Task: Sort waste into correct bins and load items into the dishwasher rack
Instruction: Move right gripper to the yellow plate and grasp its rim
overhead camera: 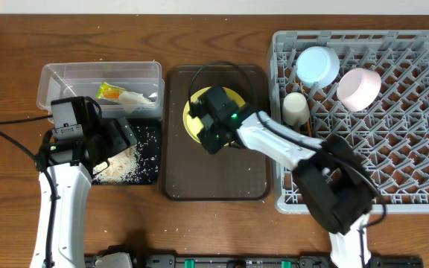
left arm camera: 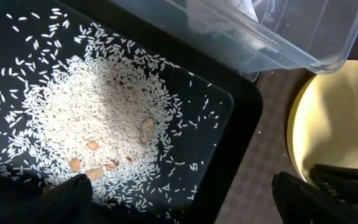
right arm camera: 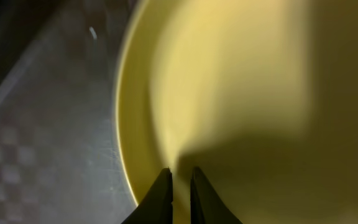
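I should open my right gripper's fingers and put one on each side of the plate's edge (right arm camera: 129, 182) before I lift the plate, because both fingers are inside the yellow plate's rim (right arm camera: 180, 159) and almost closed.
The yellow plate (overhead camera: 192, 123) lies on the dark brown serving tray (overhead camera: 214, 179). My right gripper (overhead camera: 216, 123) is over it, its fingers (right arm camera: 182, 177) almost together just inside the plate's rim (right arm camera: 229, 74), with nothing seen between them. My left gripper (overhead camera: 118, 138) is open above the black tray (overhead camera: 151, 160), which holds a heap of rice grains (left arm camera: 98, 118); its jaws (left arm camera: 179, 199) are empty. The clear tub (overhead camera: 51, 82) holds the snack wrapper (overhead camera: 110, 91) and the white wrapper (overhead camera: 136, 99). The grey rack (overhead camera: 393, 149) holds the blue bowl (overhead camera: 317, 65), pink bowl (overhead camera: 359, 88) and white cup (overhead camera: 296, 109).
The tub's corner (left arm camera: 316, 43) overhangs the black tray's far edge in the left wrist view. The plate's edge (left arm camera: 328, 118) shows at the right there. A black cable (overhead camera: 214, 71) loops over the serving tray. Wooden table (overhead camera: 6, 45) surrounds everything.
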